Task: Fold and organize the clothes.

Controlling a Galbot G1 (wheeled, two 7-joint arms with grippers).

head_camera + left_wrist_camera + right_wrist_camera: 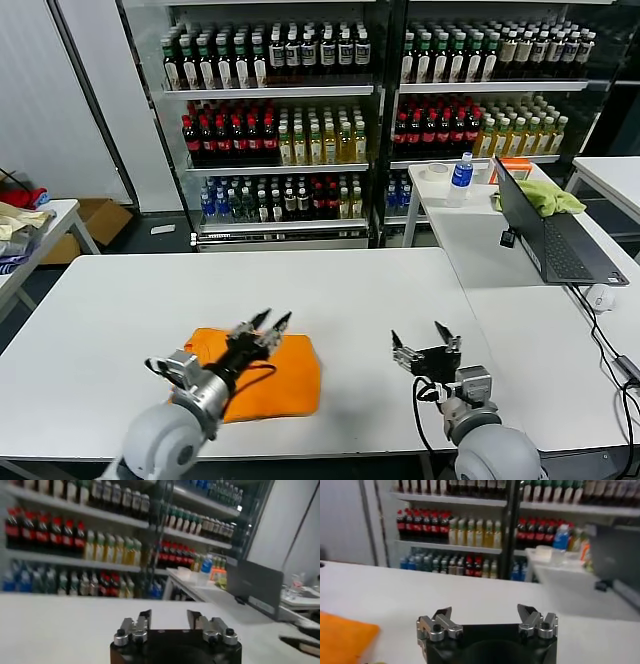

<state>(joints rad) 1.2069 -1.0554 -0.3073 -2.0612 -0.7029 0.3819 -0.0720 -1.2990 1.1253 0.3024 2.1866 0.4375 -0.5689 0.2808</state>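
Observation:
The orange T-shirt (285,383) is off-centre, on my left gripper's side. Next, my right gripper pinches the shirt's nearest edge (317,375) and pulls the shirt toward the middle.
The orange T-shirt (270,380) lies folded into a compact rectangle on the white table (330,290), near its front edge and left of centre. My left gripper (271,322) hovers just over the shirt's far edge, open, with nothing between its fingers. In the left wrist view the left gripper (169,619) stands open over bare table, and the shirt is out of sight there. My right gripper (425,340) is raised to the right of the shirt, open wide and empty. A corner of the orange T-shirt (342,635) shows in the right wrist view beside the right gripper (485,612).
A second white table (520,250) at the right carries a laptop (550,235), a yellow-green cloth (545,195), a water bottle (460,180), a tape roll (433,172) and a mouse (600,297). Shelves of bottled drinks (330,110) stand behind. A garment pile (20,215) lies at far left.

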